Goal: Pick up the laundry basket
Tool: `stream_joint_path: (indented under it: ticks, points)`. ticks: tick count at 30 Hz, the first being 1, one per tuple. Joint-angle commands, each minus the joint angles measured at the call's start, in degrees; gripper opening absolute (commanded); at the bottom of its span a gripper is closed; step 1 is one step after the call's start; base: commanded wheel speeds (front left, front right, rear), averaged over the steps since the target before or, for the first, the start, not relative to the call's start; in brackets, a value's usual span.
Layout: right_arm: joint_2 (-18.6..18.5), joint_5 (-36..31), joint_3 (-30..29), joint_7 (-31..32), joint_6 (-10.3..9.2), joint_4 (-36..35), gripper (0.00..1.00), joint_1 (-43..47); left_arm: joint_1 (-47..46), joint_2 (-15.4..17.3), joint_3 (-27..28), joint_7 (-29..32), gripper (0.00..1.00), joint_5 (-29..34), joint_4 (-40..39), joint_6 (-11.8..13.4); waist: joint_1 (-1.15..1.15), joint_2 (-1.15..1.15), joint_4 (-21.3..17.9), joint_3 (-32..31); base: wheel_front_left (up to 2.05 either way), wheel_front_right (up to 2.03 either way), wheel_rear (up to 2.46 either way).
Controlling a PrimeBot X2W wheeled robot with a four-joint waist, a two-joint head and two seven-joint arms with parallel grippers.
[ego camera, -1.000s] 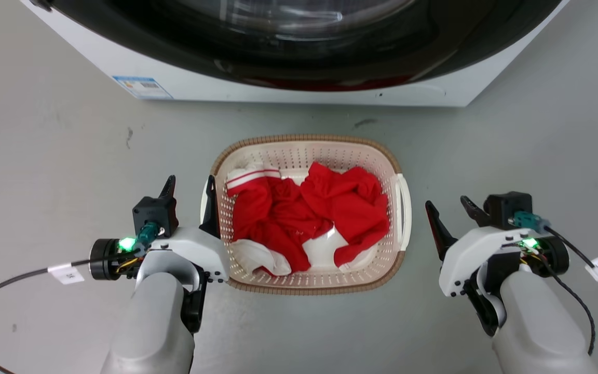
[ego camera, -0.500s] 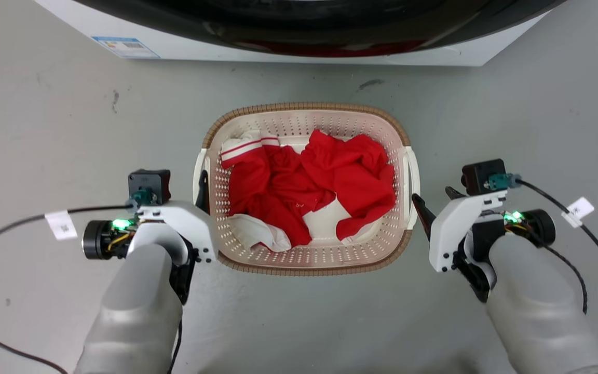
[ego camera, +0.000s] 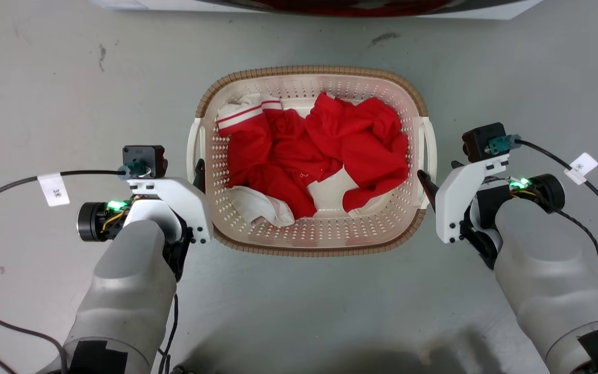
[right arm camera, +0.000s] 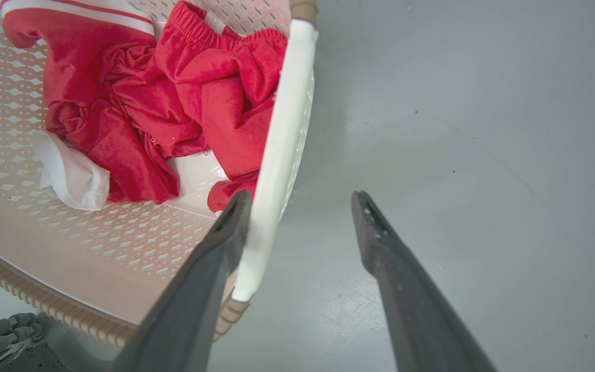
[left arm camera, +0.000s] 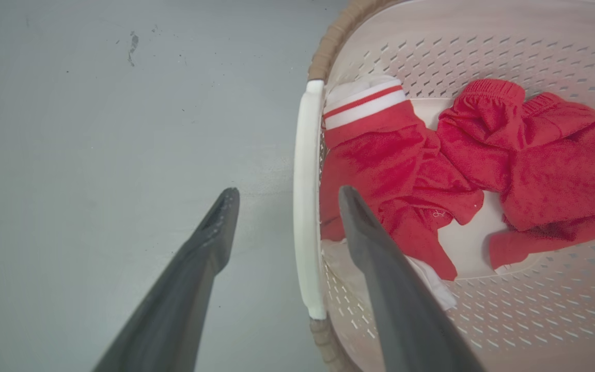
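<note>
The red and white clothes (ego camera: 272, 156) are slumped well within the brown woven rim (ego camera: 315, 252), so I expect them to travel along in place when I lift the laundry basket.
The laundry basket (ego camera: 312, 71) is cream and perforated with a brown woven rim, and stands on the grey floor with red and white clothes (ego camera: 325, 150) in it. My left gripper (ego camera: 190, 174) is open astride its white left handle (left arm camera: 305, 170): one finger over the floor, the other (left arm camera: 359, 227) over the basket's inside. My right gripper (ego camera: 436, 170) is open at the white right handle (right arm camera: 279, 134). Its inner finger (right arm camera: 225, 232) lies against the handle's lower end and the outer finger stands over the floor. Neither gripper holds anything.
The washing machine's lower edge (ego camera: 330, 8) runs along the top of the head view, beyond the basket. Black cables (ego camera: 13, 182) trail from both wrists over the floor. Bare grey floor (ego camera: 60, 78) lies left, right and in front of the basket.
The head camera has tilted down, so the basket sits higher and larger. Both grippers have closed in on the basket's sides; the right one has reached the right handle.
</note>
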Motion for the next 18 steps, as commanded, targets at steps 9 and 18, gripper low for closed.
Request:
stream_joint_path:
  ticks: [9, 18]
  points:
    - [0.1, 2.4, 2.1, 0.1, -0.04, 2.6, 1.00, -3.1, -3.4, -0.2, -0.7, -0.3, 1.00, -0.8, 1.5, -0.1, -0.01, 0.00, 0.8, 3.0, 0.00, 0.00, 0.00]
    - [0.6, 4.8, 5.2, 1.3, -0.08, 3.5, 0.00, -4.8, -4.7, 0.0, -1.2, 0.6, 0.00, -1.9, 2.3, -1.3, -0.01, 0.00, 1.0, 4.8, 0.00, 0.00, 0.00]
